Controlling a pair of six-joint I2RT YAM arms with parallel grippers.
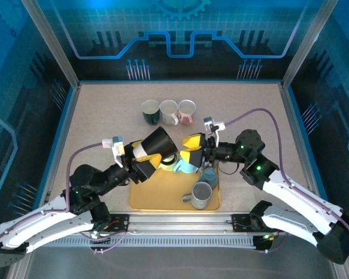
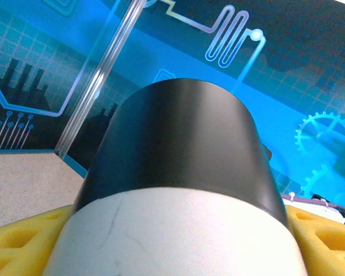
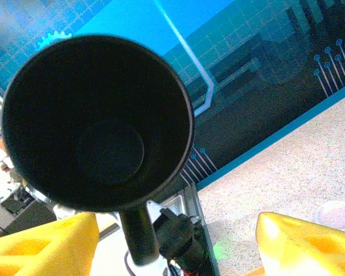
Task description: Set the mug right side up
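I should take the mug's handle with my right gripper and set the mug upright next to the pink mug, because my left gripper is holding the mug by its white base.
The mug is black at the mouth end and white at the base end. It is held tilted in the air above the tray, its mouth pointing up and to the right. My left gripper is shut on the white part, and its yellow fingers show on both sides of the mug. My right gripper stands open just right of the mouth. In the right wrist view the mug's dark inside faces the camera and its handle hangs down between the parted yellow fingers, touching neither.
A yellow tray lies at the near middle with a grey mug and a blue mug on it. Three upright mugs stand at the back: dark green, white, pink. Frame posts stand along the sides.
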